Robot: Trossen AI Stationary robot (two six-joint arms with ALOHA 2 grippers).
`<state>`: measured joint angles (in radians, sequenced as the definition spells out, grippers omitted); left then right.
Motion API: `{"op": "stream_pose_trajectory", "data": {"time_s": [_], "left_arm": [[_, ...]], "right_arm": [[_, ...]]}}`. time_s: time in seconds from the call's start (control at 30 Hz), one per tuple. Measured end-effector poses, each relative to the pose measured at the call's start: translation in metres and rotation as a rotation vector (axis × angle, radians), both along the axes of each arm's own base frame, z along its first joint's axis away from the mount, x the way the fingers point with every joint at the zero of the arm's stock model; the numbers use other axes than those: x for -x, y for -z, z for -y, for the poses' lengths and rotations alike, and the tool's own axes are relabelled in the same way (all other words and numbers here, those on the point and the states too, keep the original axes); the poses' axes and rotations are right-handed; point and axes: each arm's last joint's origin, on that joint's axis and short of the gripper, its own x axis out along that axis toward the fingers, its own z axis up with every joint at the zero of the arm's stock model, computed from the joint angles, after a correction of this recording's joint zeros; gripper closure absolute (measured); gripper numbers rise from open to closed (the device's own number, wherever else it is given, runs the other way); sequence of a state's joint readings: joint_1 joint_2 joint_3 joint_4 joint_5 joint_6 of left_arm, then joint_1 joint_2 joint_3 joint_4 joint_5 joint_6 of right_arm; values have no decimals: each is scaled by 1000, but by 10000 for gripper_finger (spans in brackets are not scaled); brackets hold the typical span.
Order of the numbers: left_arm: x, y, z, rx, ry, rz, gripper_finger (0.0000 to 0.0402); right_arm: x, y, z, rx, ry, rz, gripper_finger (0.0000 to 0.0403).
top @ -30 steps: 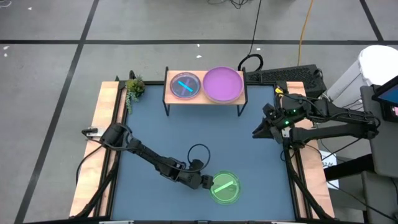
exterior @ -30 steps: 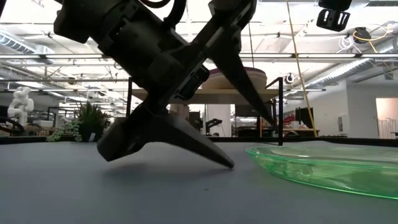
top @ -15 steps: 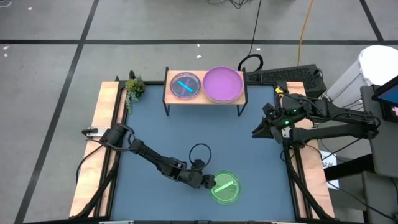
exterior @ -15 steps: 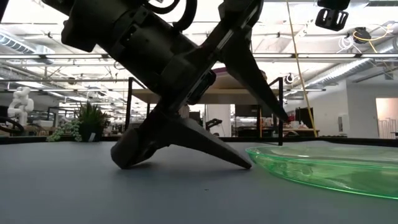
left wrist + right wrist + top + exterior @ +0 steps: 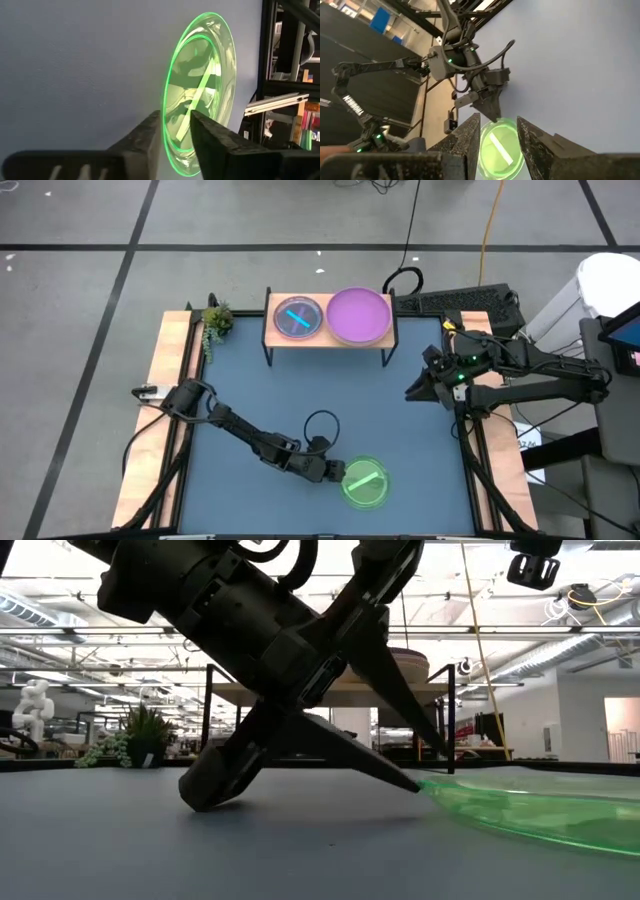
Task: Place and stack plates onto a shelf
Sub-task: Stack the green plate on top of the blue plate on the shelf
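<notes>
The low finger of my left gripper only touches the green plate's rim (image 5: 436,790). Next, I steady the plate's free opposite side (image 5: 387,482) with my right gripper before I grip.
A translucent green plate (image 5: 364,483) with a green bar lies on the blue table near its front edge. My left gripper (image 5: 338,473) reaches it from the left and is part open around its rim (image 5: 428,787). At the back stands the shelf (image 5: 272,335), bearing a blue plate (image 5: 298,317) and a larger purple plate (image 5: 359,315). My right gripper (image 5: 412,394) hangs open above the table's right side, holding nothing. My left gripper straddles the green plate's rim (image 5: 169,107) on the side toward the table's left, one finger (image 5: 340,755) low along the table and the other above the rim. The fingers slant down from the left. The rest of the plate (image 5: 530,810) lies on the table.
A small potted plant (image 5: 215,320) sits at the back left corner beside the shelf. Wooden rails (image 5: 170,380) run along the table's left and right sides. A black cable loop (image 5: 320,423) arches over the left arm.
My left gripper has slid a little toward the green plate and its fingers have narrowed around the plate's rim. The plate has shifted a little to the right.
</notes>
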<state>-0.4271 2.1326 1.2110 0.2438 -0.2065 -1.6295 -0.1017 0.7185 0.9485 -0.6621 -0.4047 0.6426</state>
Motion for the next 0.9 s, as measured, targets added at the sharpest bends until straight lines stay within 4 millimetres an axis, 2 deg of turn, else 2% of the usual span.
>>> {"op": "stream_pose_trajectory", "data": {"time_s": [0.17,0.43,0.57,0.77,0.9], "left_arm": [[0,0,0,-5,-13,-1,331],[0,1,-1,2,-32,-6,334],[2,3,-2,18,-62,-35,302],[3,4,-3,12,-75,-45,221],[3,5,-3,22,-91,-48,203]], "right_arm": [[0,0,0,7,14,-1,291],[0,0,0,7,14,-1,291],[0,0,0,7,14,-1,291],[0,0,0,7,14,-1,291],[0,0,0,7,14,-1,291]]}}
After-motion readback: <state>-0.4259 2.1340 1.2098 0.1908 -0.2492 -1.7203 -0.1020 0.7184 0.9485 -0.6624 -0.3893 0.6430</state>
